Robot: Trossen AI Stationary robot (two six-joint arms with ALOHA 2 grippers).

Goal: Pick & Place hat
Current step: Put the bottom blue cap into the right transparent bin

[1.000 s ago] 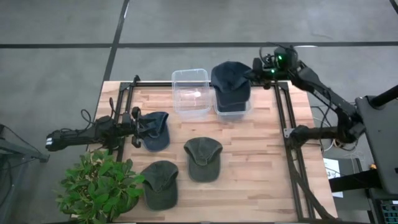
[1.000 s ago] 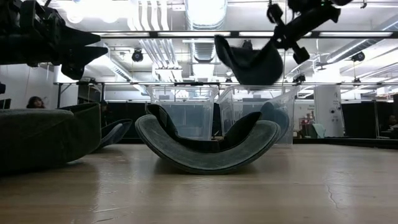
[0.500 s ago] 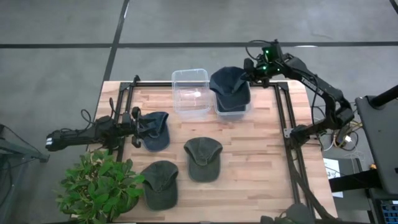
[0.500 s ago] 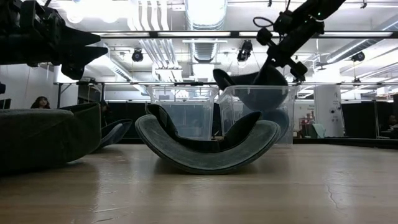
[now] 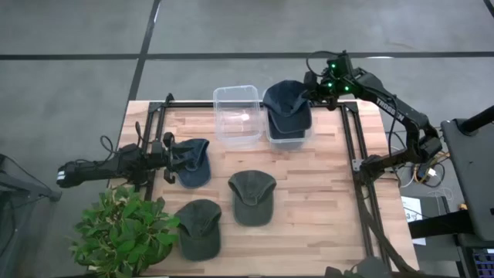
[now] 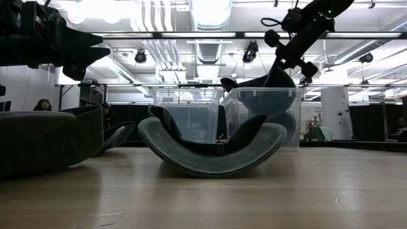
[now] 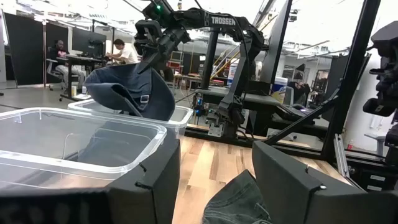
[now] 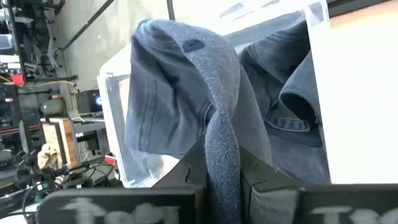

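The dark blue hat in the robot's right gripper sticks out over the clear bin's far rim, so next the gripper opens, lightly pushes the hat's top (image 5: 284,94) down inside, then moves away.
My right gripper (image 5: 315,90) is at the table's far right, shut on a dark blue hat (image 5: 285,100) that hangs over the right clear bin (image 5: 289,133). Another dark blue hat (image 8: 292,102) lies inside that bin. The left clear bin (image 5: 237,116) beside it holds nothing. My left gripper (image 5: 167,150) waits open at the table's left edge, its fingers in the air well above the edge of a blue hat (image 5: 193,162) lying on the table. Two green hats (image 5: 252,198) (image 5: 199,228) lie on the table nearer the front. My right gripper pinches a fold of the hat's cloth (image 8: 222,158) between its two fingers. It comes slanting down from the table's far right. The hat droops away from the fingers over the bin, its lower part (image 7: 163,109) down at the bin's rim. I cannot tell if it rests there.
A potted plant (image 5: 123,232) stands at the front left corner. A black frame rail (image 5: 349,147) runs along the table's right side. People sit at desks in the room beyond the table (image 7: 118,50).
My right gripper has come down and toward the table's left, tipping further downward, with the dark blue hat. The hat has sunk from well above the right bin to the level of its rim.
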